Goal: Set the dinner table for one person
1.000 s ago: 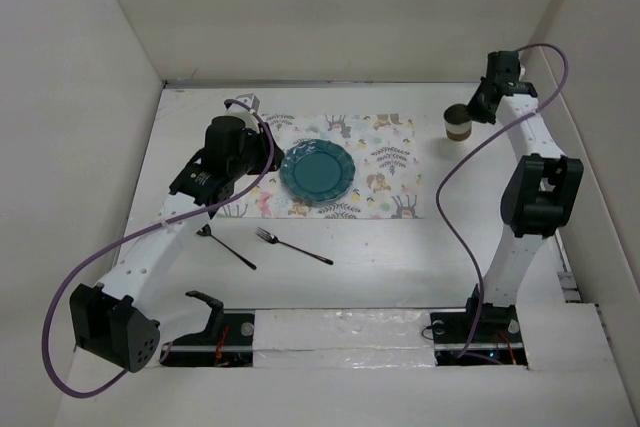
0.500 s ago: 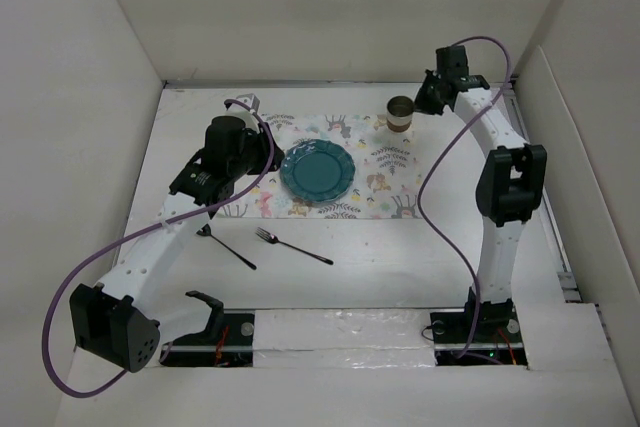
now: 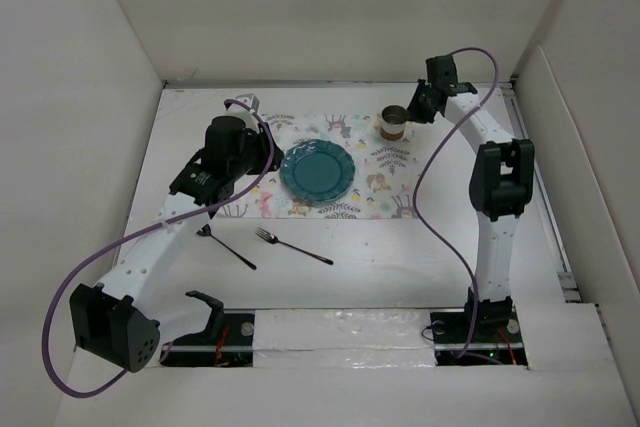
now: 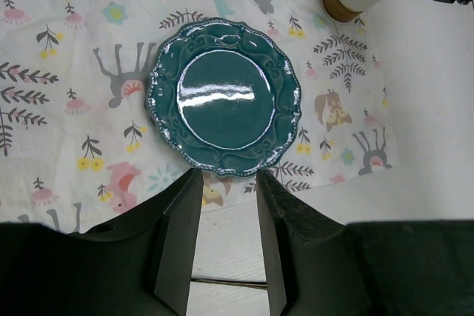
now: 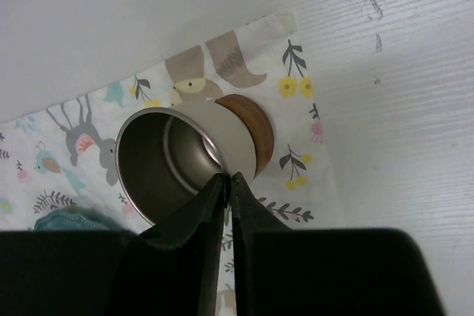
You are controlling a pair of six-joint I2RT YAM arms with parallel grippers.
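The robot's left gripper is hanging above the placemat [image 3: 263, 198] next to the plate, in the spot meant for the fork, so it should rise out of the way before the right gripper brings the fork [image 3: 296, 248].
A teal plate [image 3: 318, 171] [image 4: 224, 96] lies in the middle of the floral placemat [image 3: 385, 187] on the dinner table [image 3: 400, 257]. A white cup with a brown base [image 3: 393, 123] [image 5: 237, 127] stands on the placemat's far right corner. My right gripper [image 3: 412, 110] [image 5: 228, 177] pinches the cup's rim, its fingers almost together. At the plate's left, my left gripper [image 3: 272, 154] [image 4: 227, 175] hovers open and empty over the placemat's left part. A fork [image 3: 292, 246] and a spoon [image 3: 225, 247] lie on the bare table in front.
White walls enclose the table on the left, back and right. The fork's thin handle [image 4: 226, 281] shows between the left fingers, lower down on the table. Purple cables loop off both arms.
My right arm has carried the cup leftward from the bare table at the far right onto the placemat's corner. The left arm has not moved.
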